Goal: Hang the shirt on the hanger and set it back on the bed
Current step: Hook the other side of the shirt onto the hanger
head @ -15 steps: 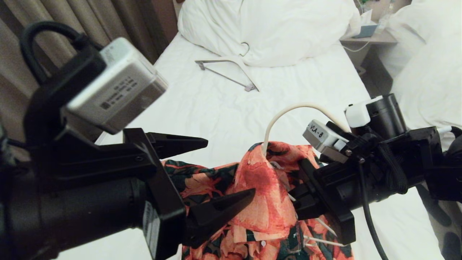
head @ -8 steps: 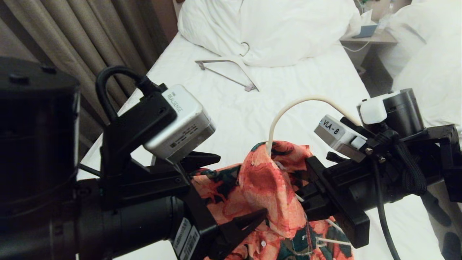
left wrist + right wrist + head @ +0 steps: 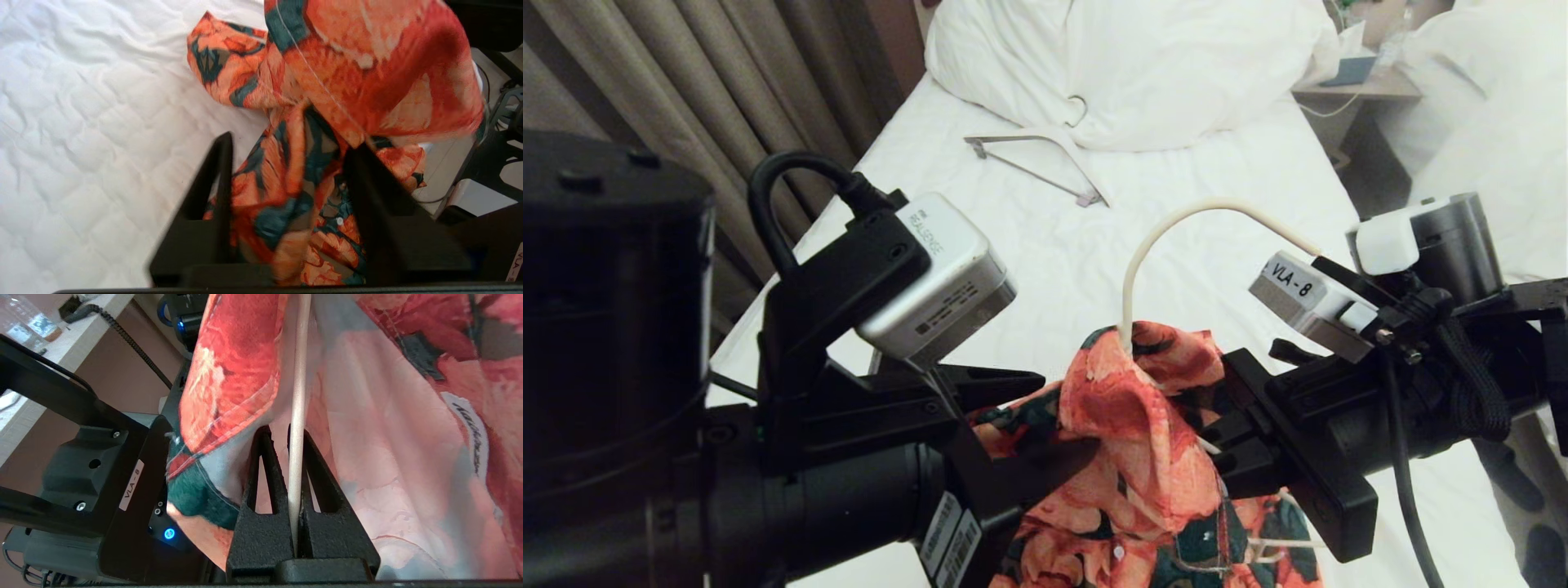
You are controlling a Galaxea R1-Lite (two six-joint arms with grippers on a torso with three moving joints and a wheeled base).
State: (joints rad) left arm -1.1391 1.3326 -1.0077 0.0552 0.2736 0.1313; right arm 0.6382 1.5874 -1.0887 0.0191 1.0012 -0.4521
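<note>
The hanger's end (image 3: 1283,547) sticks out of the shirt, so my right gripper should leave the hanger to my left gripper and take the shirt's loose side (image 3: 1254,511).
The orange-flowered shirt (image 3: 1143,441) hangs bunched over the thin cream hanger (image 3: 1176,224), whose curved hook arches above the collar. My right gripper (image 3: 1213,453) is shut on the hanger's slim rod (image 3: 297,396) inside the pale lining (image 3: 388,457). From the left, my left gripper (image 3: 1066,415) has its fingers on either side of a gathered fold of shirt (image 3: 310,102), not yet gripping it (image 3: 291,143). Only my right gripper holds the garment up above the white sheet of the bed (image 3: 1029,245), by its hanger.
A thicker white hanger with a grey bar (image 3: 1045,163) lies near the big pillows (image 3: 1143,65). Brown curtains (image 3: 686,82) run along the left side. A second white bed (image 3: 1486,147) and a nightstand (image 3: 1364,77) are at the right.
My left arm has pushed in toward the shirt and its wide-open jaws have narrowed onto the fabric. The right gripper, holding the hanger, has shifted slightly right.
</note>
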